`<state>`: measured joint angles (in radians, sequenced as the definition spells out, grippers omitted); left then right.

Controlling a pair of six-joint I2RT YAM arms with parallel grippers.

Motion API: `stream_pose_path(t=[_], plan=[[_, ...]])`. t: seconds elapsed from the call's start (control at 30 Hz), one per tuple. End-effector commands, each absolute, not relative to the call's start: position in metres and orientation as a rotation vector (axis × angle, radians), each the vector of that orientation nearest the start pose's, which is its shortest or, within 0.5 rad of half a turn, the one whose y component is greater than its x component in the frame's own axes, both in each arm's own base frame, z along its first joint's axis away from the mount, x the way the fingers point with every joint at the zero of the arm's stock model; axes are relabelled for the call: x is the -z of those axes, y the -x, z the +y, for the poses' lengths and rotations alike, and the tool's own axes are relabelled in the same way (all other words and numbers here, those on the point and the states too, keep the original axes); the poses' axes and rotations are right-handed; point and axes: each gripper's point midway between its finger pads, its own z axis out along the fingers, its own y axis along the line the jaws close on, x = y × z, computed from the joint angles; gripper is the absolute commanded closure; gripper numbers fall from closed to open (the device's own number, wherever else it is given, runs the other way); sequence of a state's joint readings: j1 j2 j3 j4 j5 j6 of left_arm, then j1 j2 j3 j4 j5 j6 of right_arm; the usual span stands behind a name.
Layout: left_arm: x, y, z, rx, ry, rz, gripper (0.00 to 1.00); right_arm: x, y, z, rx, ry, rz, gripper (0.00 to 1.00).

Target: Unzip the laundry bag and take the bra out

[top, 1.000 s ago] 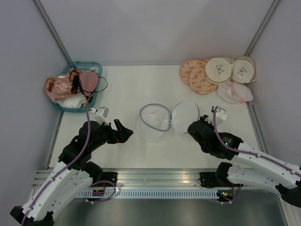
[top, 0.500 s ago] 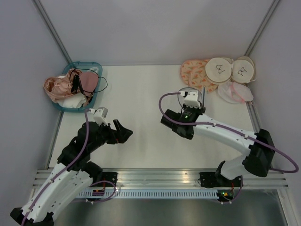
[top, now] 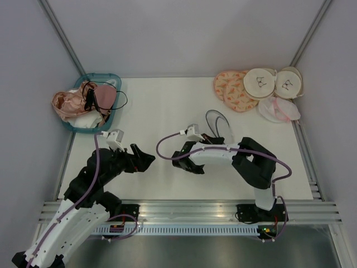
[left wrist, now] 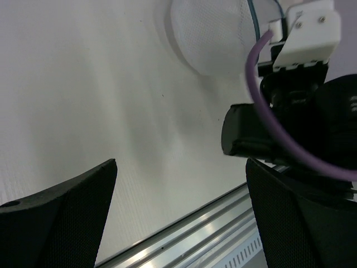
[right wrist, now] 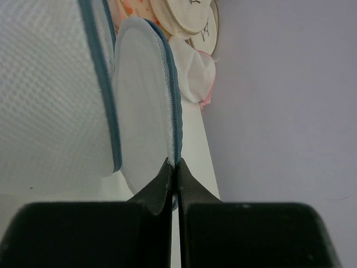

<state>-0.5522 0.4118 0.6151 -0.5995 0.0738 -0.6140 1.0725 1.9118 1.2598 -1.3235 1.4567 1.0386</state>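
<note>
My right gripper should first let go of the lid's zipped edge [right wrist: 176, 131] and move back, because my right arm [top: 188, 159] is between my left gripper and the laundry bag.
The laundry bag [top: 218, 124] is a white mesh drum with a blue-grey zipped rim, tipped on edge behind my right arm at the table's middle. In the right wrist view its body [right wrist: 50, 95] is at the left and its round lid [right wrist: 146, 100] stands open beside it. My right gripper [right wrist: 177, 165] is shut on the lid's zipped edge; in the top view it [top: 210, 136] sits just in front of the bag. My left gripper [top: 143, 159] is open and empty, left of the bag. It [left wrist: 178, 223] faces the bag [left wrist: 207, 39]. No bra shows inside the bag.
A teal basket [top: 114, 80] at the back left holds pink garments [top: 72, 103]. Peach patterned pouches [top: 230, 86], cream pouches [top: 261, 82] and a white mesh item [top: 278, 109] lie at the back right. My right arm's elbow [top: 187, 161] lies to the right of the right gripper.
My right arm has swung in from the right and folded across the middle, keeping hold of the lid's edge. The bag has moved back and right and tipped on edge. The left arm has barely moved.
</note>
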Motion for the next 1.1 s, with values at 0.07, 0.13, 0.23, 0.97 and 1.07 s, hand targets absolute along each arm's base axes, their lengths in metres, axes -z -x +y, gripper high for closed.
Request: stream_pose_path(t=[0.07,0.13,0.23,0.97,1.07], plan=[[-0.208,-0.17,-0.139,0.806,0.079,2.025,0.01,-0.192,-0.28,0.204,1.096,0.609,1.273,1.0],[-0.208,-0.17,-0.139,0.805,0.088,2.026,0.0,-0.181,-0.273,0.212,1.068,0.647,1.259,1.0],[-0.21,-0.17,-0.138,0.803,0.091,2.021,0.0,-0.171,-0.257,0.222,0.994,0.685,1.239,0.87],[-0.212,-0.199,-0.223,1.078,-0.225,2.041,0.0,-0.274,-0.169,0.167,0.011,0.054,1.622,0.02],[-0.213,-0.206,-0.24,1.096,-0.27,2.032,0.0,-0.266,-0.164,0.162,-0.1,0.042,1.712,0.02]])
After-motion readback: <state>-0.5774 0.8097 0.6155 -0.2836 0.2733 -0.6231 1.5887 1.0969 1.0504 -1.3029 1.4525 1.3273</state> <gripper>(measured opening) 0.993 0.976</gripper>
